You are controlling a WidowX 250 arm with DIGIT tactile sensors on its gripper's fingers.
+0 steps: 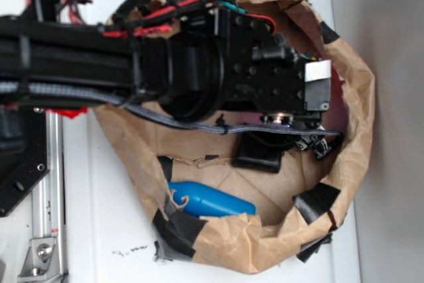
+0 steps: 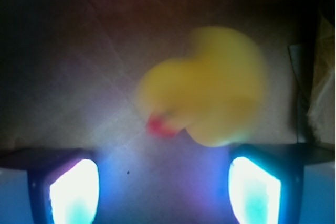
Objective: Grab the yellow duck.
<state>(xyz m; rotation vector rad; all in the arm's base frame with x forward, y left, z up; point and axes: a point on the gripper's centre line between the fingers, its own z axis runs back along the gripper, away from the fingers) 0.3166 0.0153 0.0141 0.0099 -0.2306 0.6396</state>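
Note:
The yellow duck is beyond my gripper's open fingers, and only paper lies in their gap (image 2: 164,184), so I should move them around the duck's body (image 2: 228,85) before closing.
In the wrist view the yellow duck (image 2: 207,87) lies blurred on the brown paper floor, its red-orange beak (image 2: 161,125) pointing lower left. It sits just beyond and slightly right of the gap between my fingers. My gripper (image 2: 164,184) is open, its two glowing pads (image 2: 74,190) far apart with only paper between them. In the exterior view the black arm and gripper (image 1: 311,138) reach down into the paper bag (image 1: 358,97), and the duck is hidden beneath them.
A blue oblong object (image 1: 211,199) lies at the bag's lower inside wall. A black square pouch (image 1: 260,154) rests under the wrist. Black tape patches (image 1: 317,200) line the bag's crumpled rim. A metal rail (image 1: 48,230) runs along the left.

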